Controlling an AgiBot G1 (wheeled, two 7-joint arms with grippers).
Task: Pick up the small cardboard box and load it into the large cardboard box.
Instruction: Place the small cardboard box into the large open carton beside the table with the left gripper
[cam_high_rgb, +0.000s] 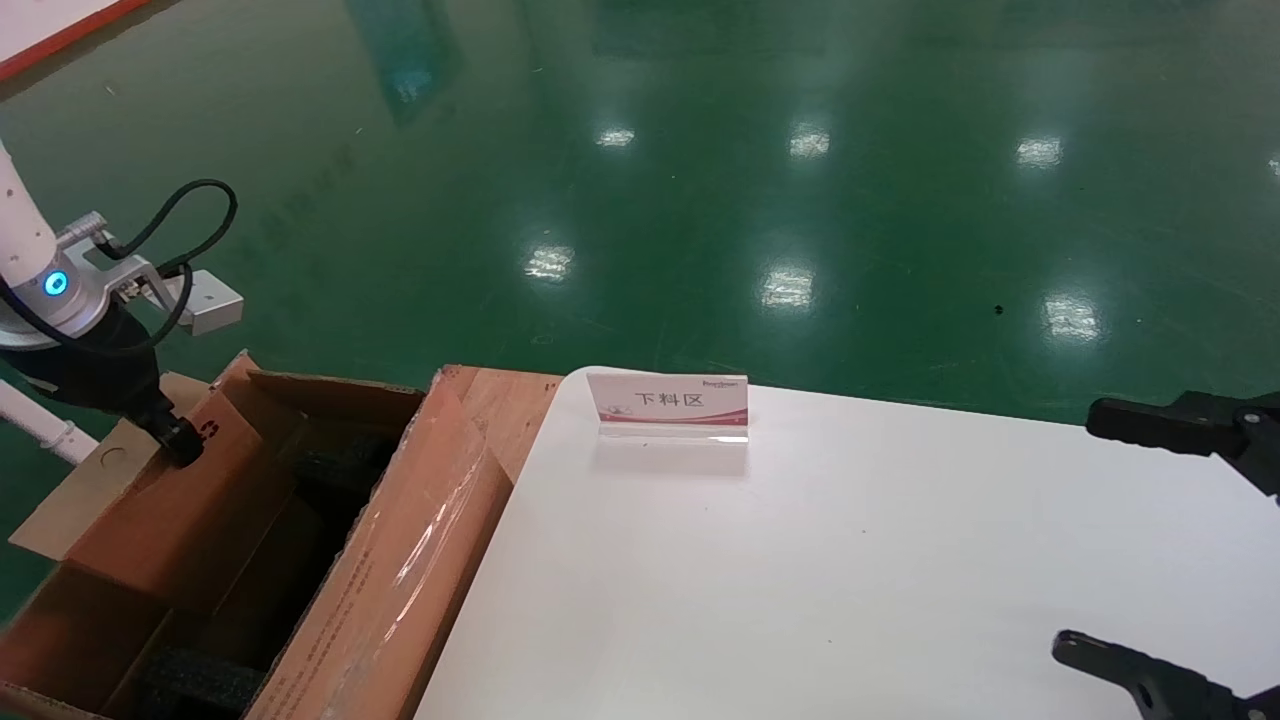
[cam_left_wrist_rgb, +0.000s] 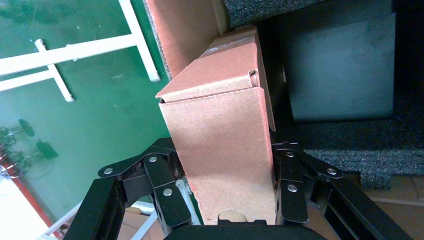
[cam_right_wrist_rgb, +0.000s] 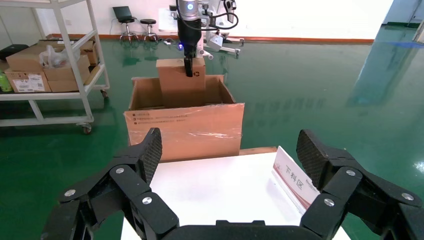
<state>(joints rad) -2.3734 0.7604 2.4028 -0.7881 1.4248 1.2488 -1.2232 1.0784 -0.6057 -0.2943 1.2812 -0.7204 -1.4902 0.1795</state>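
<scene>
My left gripper is lowering the small box (cam_high_rgb: 192, 510), which hangs on edge parallel to the large box's side (cam_left_wrist_rgb: 187, 32). It should keep lowering it until the small box's top gets near the large box's rim.
The small cardboard box (cam_high_rgb: 190, 510) hangs from my left gripper, partly lowered into the large cardboard box (cam_high_rgb: 420, 540), against its far-left wall, with its top above the rim. My left gripper (cam_high_rgb: 182, 442) is shut on its upper edge by the recycling symbol. In the left wrist view the fingers (cam_left_wrist_rgb: 287, 175) press both faces of the small box (cam_left_wrist_rgb: 220, 135), and black foam (cam_left_wrist_rgb: 350, 160) lies beneath. The right wrist view shows the left gripper (cam_right_wrist_rgb: 189, 67), the small box (cam_right_wrist_rgb: 175, 85) and the large box (cam_right_wrist_rgb: 185, 130) farther off. My right gripper (cam_high_rgb: 1130, 540) is open and empty over the white table (cam_high_rgb: 800, 580), as the right wrist view (cam_right_wrist_rgb: 230, 150) also shows.
A small sign card (cam_high_rgb: 668, 405) stands at the table's far edge and shows in the right wrist view (cam_right_wrist_rgb: 295, 182). A taped flap of the large box leans against the table's left side. A shelf cart (cam_right_wrist_rgb: 50, 60) with cartons stands beyond, on green floor.
</scene>
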